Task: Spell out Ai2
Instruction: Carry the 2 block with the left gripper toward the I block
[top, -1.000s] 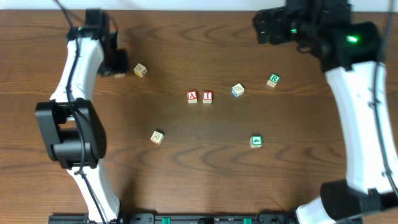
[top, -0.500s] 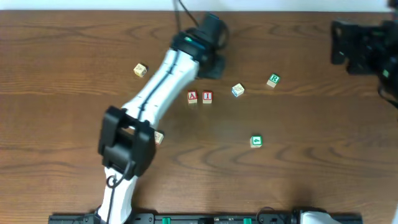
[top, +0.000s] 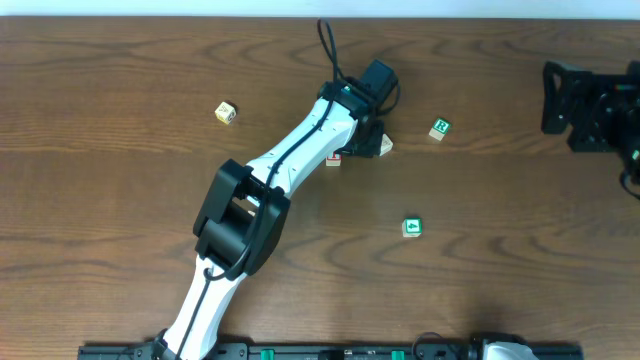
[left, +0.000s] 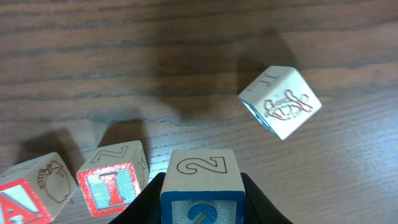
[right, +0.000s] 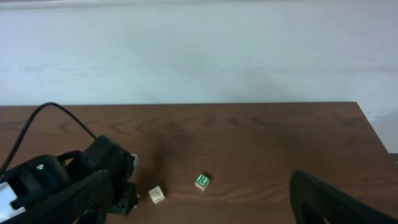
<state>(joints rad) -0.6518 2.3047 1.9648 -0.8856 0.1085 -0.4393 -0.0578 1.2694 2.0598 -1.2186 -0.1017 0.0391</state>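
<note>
The blue "2" block (left: 203, 211) points the same way as the red "I" block (left: 114, 188). My left gripper keeps lowering it next to the "I" until it is standing.
My left gripper (left: 200, 208) is shut on a blue "2" block (left: 200, 177) and holds it just right of the red "I" block (left: 112, 186). The red "A" block (left: 22, 202) stands left of the "I". In the overhead view the left gripper (top: 362, 135) reaches over the table's centre and hides the "A"; only a corner of the "I" block (top: 333, 159) shows. My right gripper (top: 590, 105) is open and empty at the far right edge, its fingers wide apart in the right wrist view (right: 205, 211).
A tilted tan picture block (left: 281, 102) lies just right of the held block, also in the overhead view (top: 385, 146). A green "R" block (top: 439, 128) sits further right, a green block (top: 411, 228) at front right, and a tan block (top: 226, 112) at back left.
My left arm has swung from the back left across to the table's centre, beside the "A" and "I" blocks. My right arm has drawn back to the right edge.
</note>
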